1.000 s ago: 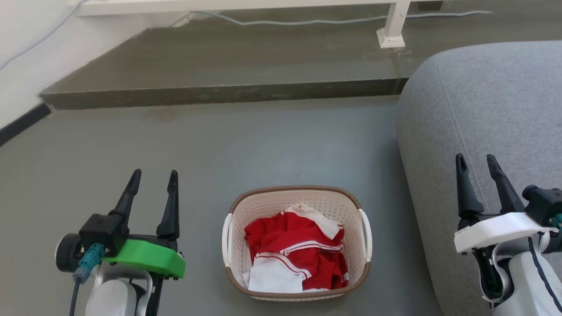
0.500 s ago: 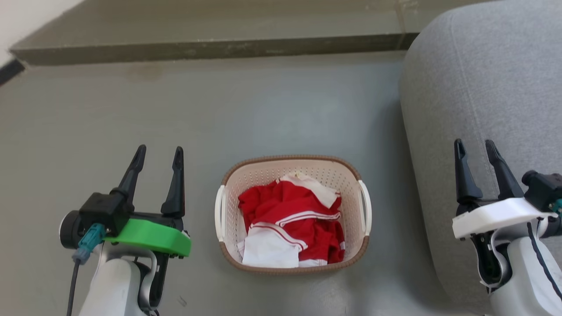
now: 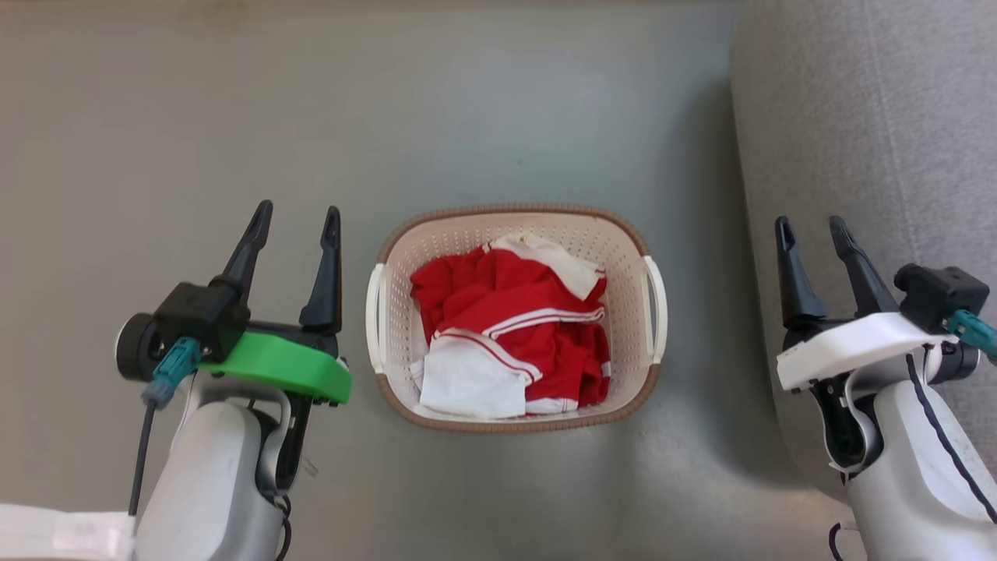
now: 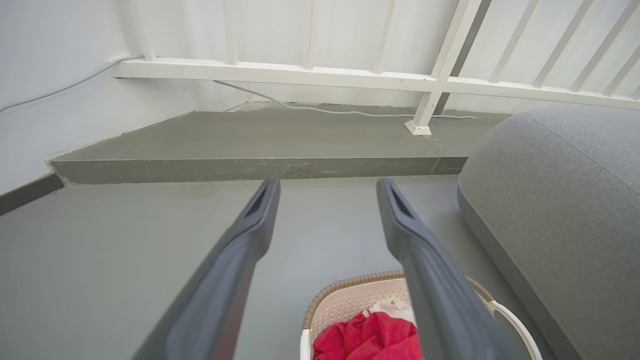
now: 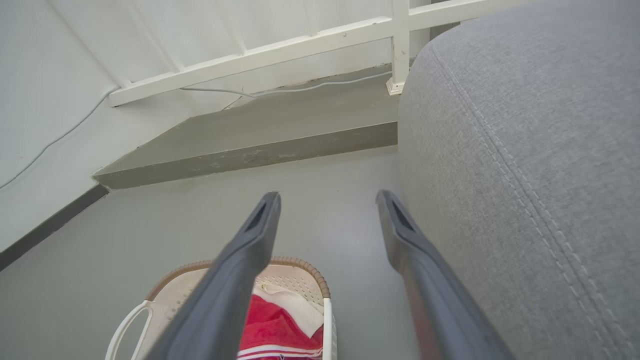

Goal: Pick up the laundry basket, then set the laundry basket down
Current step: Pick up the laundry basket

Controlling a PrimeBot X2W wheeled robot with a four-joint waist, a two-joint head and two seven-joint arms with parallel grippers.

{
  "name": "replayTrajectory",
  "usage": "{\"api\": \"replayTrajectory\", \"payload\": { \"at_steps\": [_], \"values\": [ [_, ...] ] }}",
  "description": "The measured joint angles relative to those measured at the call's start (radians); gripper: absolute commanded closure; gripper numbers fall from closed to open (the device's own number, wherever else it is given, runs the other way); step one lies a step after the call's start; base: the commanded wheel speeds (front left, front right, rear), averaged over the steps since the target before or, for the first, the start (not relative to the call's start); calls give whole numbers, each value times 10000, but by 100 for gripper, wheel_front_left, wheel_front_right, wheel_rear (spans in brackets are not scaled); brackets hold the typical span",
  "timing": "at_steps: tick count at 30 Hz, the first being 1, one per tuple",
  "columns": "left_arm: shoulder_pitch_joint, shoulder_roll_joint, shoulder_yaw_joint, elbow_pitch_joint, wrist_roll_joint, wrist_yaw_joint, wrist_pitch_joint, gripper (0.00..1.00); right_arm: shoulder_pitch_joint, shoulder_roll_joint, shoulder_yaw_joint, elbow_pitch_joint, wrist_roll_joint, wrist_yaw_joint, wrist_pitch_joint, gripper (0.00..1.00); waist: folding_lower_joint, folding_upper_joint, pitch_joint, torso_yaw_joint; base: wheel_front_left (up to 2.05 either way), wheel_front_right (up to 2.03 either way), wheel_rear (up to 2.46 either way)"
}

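I expect the red and white clothes (image 3: 516, 327) to come along in the same heap when I lift the laundry basket, because they lie below the brown rim (image 3: 514, 426).
The laundry basket (image 3: 405, 257) stands on the grey floor in the middle of the head view, cream perforated plastic with a brown rim and white side handles, holding red and white clothes (image 3: 510, 327). My left gripper (image 3: 298, 213) hangs open just left of the basket, apart from its left handle (image 3: 375, 315). My right gripper (image 3: 812, 226) is open to the right, over the grey sofa edge, well clear of the right handle (image 3: 656, 296). The basket (image 4: 350, 300) also appears low in the left wrist view and, as the basket (image 5: 295, 280), low in the right wrist view.
A grey sofa (image 3: 872, 140) fills the right side, close to the basket. In the wrist views a raised step (image 4: 250, 167), a white railing (image 4: 350, 77) and a cable (image 4: 340, 112) lie ahead. Open floor (image 3: 234, 117) stretches left and beyond the basket.
The head camera has tilted down, so the step and railing have left the picture. Both grippers sit closer to the basket's sides; both remain open.
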Motion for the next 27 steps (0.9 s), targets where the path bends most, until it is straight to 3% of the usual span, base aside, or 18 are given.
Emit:
{"api": "replayTrajectory", "payload": {
  "at_steps": [27],
  "values": [
    [-3139,-90,-830,3791,-830,-6,-12,0,-3378,-42,1553,3593,715,2,278,0,2,0,3528,113,0,0,0]
  ]
}}
